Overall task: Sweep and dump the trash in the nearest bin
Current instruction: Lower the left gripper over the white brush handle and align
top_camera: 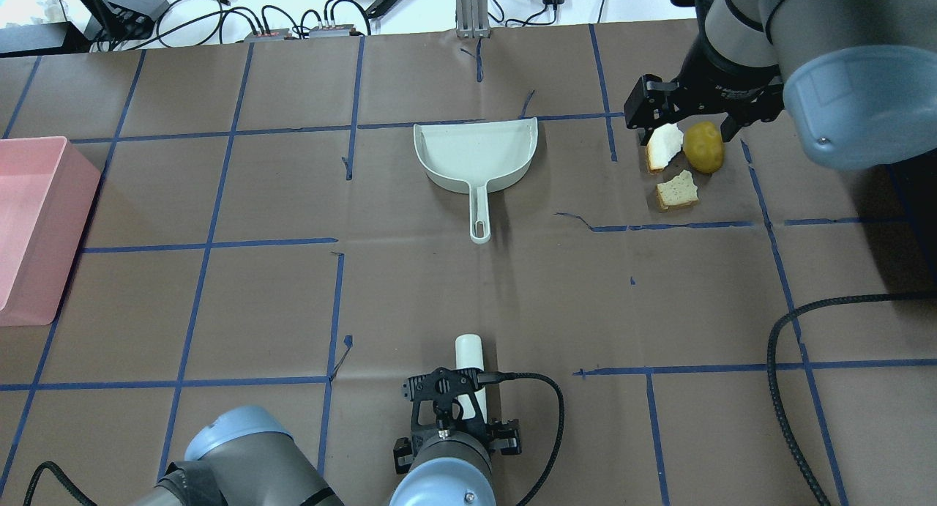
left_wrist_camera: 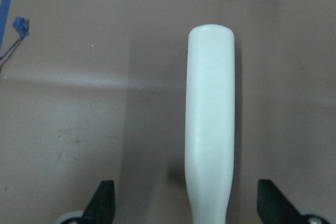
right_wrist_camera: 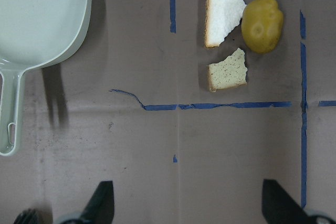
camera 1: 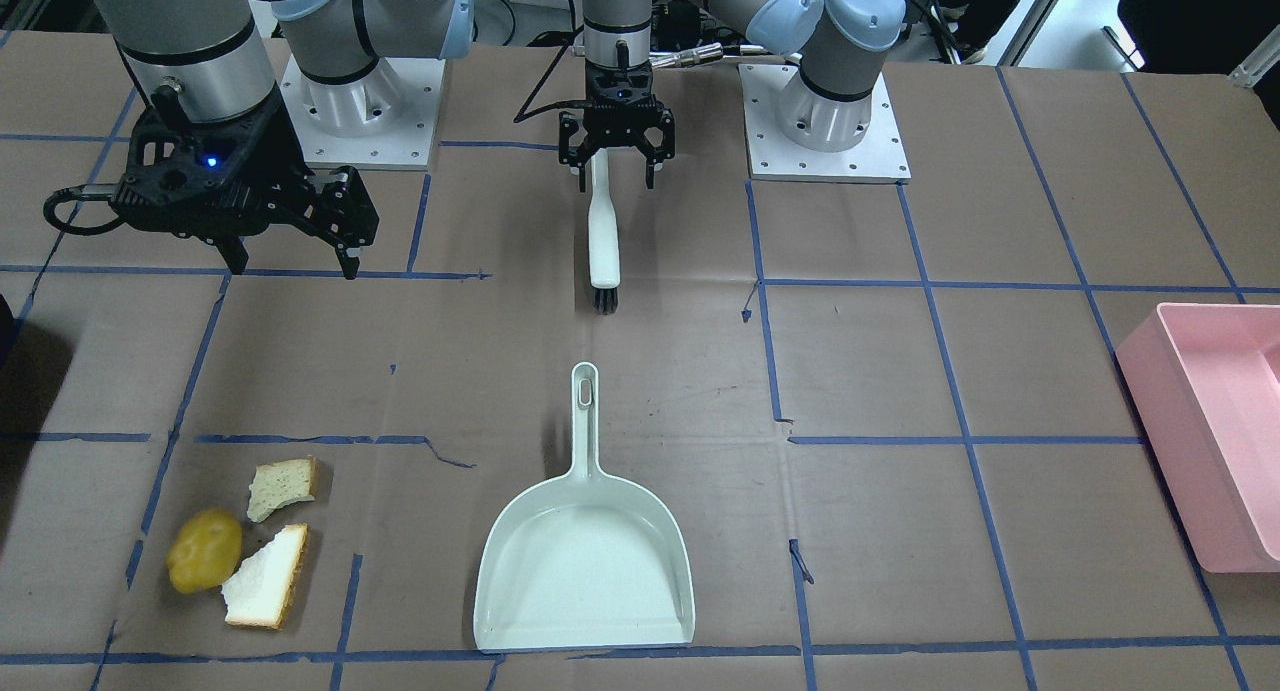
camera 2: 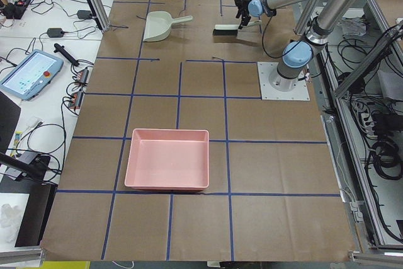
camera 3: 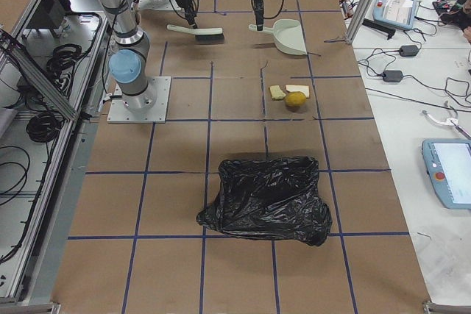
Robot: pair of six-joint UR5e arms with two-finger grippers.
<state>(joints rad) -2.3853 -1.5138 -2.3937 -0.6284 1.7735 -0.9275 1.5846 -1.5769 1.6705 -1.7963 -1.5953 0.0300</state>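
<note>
Black bristles (camera 1: 606, 300) are sticking out past the tip of the white brush, so I expect its head (camera 1: 603, 247) to show a long row hidden underneath when I pick it up.
The trash lies together: two torn bread pieces (camera 1: 283, 486) (camera 1: 268, 576) and a yellow-brown potato (camera 1: 204, 549); the right wrist view shows the same bread (right_wrist_camera: 223, 9) (right_wrist_camera: 228, 70) and potato (right_wrist_camera: 262, 24). A pale green dustpan (camera 1: 585, 561) lies flat at mid-table. A white-handled brush (camera 1: 603, 241) with black bristles lies near the robot's base. My left gripper (camera 1: 615, 181) is open, its jaws either side of the brush handle (left_wrist_camera: 210, 124) without touching it. My right gripper (camera 1: 295, 261) is open and empty, held high above the table; from overhead it (top_camera: 684, 129) sits over the trash.
A pink bin (top_camera: 29, 220) stands at the table's left end. A black trash bag (camera 3: 268, 200) lies open at the right end, on the same side as the trash. Blue tape lines grid the brown table cover. A black cable (top_camera: 783, 359) curls at the right.
</note>
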